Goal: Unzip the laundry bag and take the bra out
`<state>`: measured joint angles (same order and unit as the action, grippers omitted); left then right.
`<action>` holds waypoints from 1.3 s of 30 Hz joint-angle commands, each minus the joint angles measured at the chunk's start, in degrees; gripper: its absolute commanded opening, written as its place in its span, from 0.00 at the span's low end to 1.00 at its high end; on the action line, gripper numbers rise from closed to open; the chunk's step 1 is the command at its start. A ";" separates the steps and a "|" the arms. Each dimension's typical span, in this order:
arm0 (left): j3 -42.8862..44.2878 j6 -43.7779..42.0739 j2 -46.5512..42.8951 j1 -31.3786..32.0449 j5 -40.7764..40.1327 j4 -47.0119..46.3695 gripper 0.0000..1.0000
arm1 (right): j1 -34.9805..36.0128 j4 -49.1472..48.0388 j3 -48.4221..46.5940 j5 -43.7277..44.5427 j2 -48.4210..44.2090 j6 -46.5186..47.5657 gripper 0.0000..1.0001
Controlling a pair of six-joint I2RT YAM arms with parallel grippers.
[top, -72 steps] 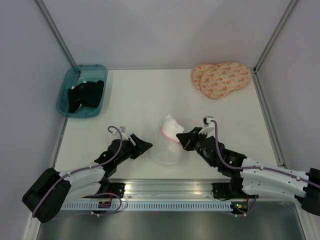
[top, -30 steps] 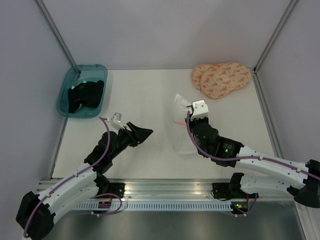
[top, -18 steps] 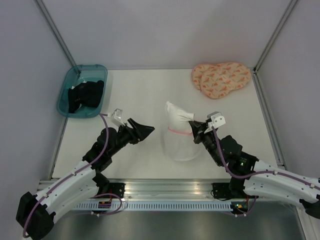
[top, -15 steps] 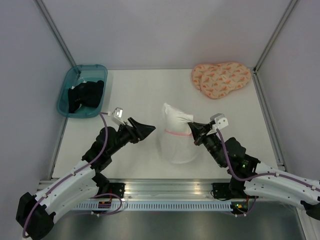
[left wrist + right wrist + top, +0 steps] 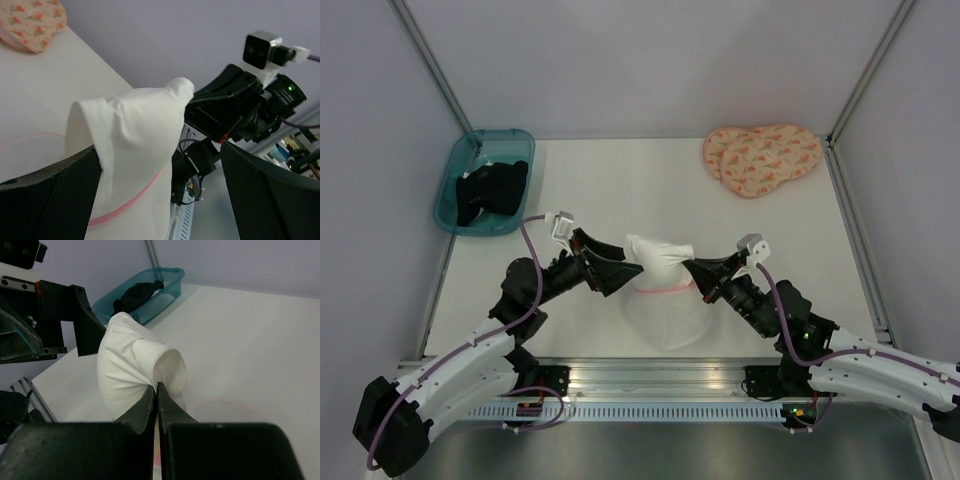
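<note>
I should take the bra's loose end (image 5: 642,248) with my left gripper and carry the bra to the teal bin (image 5: 485,183), as my right gripper pinches it far from there.
The white bra (image 5: 658,255) sticks out of the top of the see-through mesh laundry bag (image 5: 665,318), whose pink edging (image 5: 665,291) runs below it. My right gripper (image 5: 692,268) is shut on the bra's right end and holds it up; in the right wrist view the jaws (image 5: 158,388) pinch a fold of the bra (image 5: 125,365). My left gripper (image 5: 620,275) is open at the bra's left end. In the left wrist view the bra (image 5: 135,125) lies between the wide-open fingers (image 5: 50,200), against the left one.
A teal bin (image 5: 452,180) holding black clothing (image 5: 490,188) stands at the back left and also shows in the right wrist view (image 5: 150,282). A peach patterned pad (image 5: 762,158) lies at the back right. A metal rail (image 5: 650,380) runs along the near edge.
My left gripper has moved right, its open jaws now around the bra's left end. My right gripper, still holding the bra, has moved up, tipping the bra towards the left gripper.
</note>
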<state>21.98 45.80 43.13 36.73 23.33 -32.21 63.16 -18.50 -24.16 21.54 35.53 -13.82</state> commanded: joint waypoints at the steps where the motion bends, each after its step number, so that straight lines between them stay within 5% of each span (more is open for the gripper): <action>1: -0.36 -7.65 2.91 -0.08 13.37 -11.64 1.00 | -0.05 -1.71 -3.17 -4.48 -0.46 -2.52 0.00; 12: -1.06 -17.50 2.83 -0.08 14.54 -6.73 0.91 | -0.05 4.08 -6.33 -8.35 -2.75 -4.80 0.00; 15: -0.10 -16.27 4.06 -0.08 16.56 -8.57 0.82 | -0.05 4.79 -7.04 -10.20 -0.82 -5.60 0.00; 22: 1.49 -12.05 9.60 0.01 21.58 -14.11 0.42 | -0.05 6.72 -8.97 -11.44 3.49 -6.74 0.00; 26: 1.93 -12.31 10.22 -0.08 21.41 -12.72 0.31 | -0.05 10.93 -10.81 -8.01 4.28 -6.22 0.01; 27: 2.28 -12.66 9.95 -0.08 20.62 -11.75 0.28 | -0.05 12.07 -11.77 -5.31 4.37 -6.13 0.05; 28: 2.54 -13.01 9.78 -0.08 20.00 -10.87 0.11 | -0.05 14.70 -12.31 -3.98 4.46 -5.87 0.29; 29: 2.81 -13.63 9.43 -0.08 18.61 -7.29 0.02 | -0.05 15.85 -12.75 -2.83 4.55 -5.17 0.39; 32: 4.47 -16.78 7.93 -0.08 11.41 -1.04 0.02 | -0.05 21.22 -14.07 5.07 4.46 -5.86 0.74; 35: 7.89 -20.47 6.70 -0.17 1.48 7.84 0.02 | -0.05 24.91 -14.33 13.33 3.59 -7.26 0.92; 39: 12.12 -25.05 6.78 -1.74 -11.26 16.37 0.02 | -0.05 27.38 -13.72 16.60 2.97 -8.41 0.97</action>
<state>29.34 27.53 50.72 36.32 24.27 -22.81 63.05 5.02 -36.51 31.40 39.29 -20.82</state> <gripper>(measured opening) 0.044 0.966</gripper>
